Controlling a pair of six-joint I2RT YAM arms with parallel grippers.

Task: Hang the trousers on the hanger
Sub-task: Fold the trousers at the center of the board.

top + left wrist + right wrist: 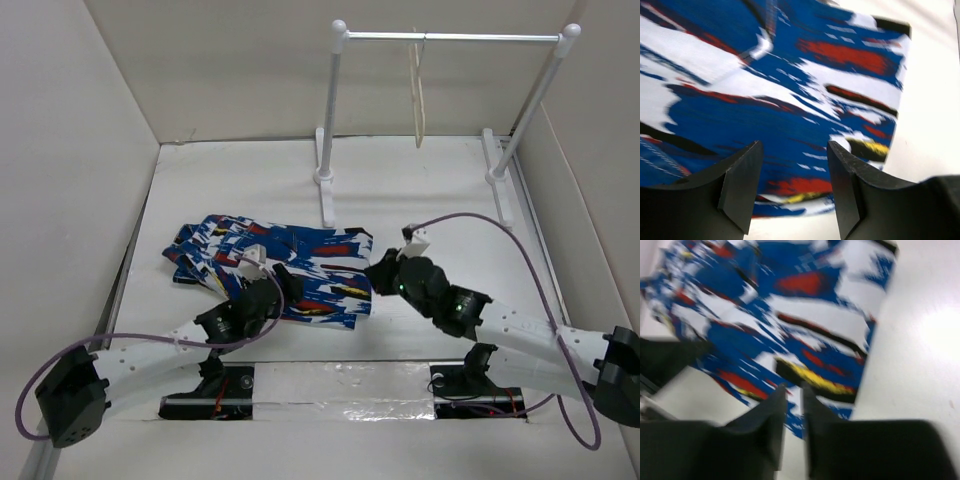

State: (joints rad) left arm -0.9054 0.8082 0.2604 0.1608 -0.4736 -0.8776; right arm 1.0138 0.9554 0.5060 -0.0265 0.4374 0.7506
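Note:
The trousers' end edge slants in at its near corner (352,323), so my right gripper should draw that edge (361,291) away from the crumpled part of the trousers before fetching the hanger.
The trousers (305,262) lie crumpled flat on the white table, blue with white, red, black and yellow streaks. The cream hanger (419,100) hangs edge-on from the rail at the back. My left gripper (284,285) is over the trousers' near edge. In the left wrist view it (795,150) is open and empty, with the fabric (790,90) just beyond the fingertips. My right gripper (376,276) is at the trousers' right edge. In the blurred right wrist view it (793,386) has its fingers almost together, holding nothing, above the near right corner of the fabric (805,325).
A tall white two-post rail stand (450,38) stands at the back right, its feet (324,190) on the table. White walls (80,150) close in the left, back and right sides. A purple cable (500,225) loops over the right arm.

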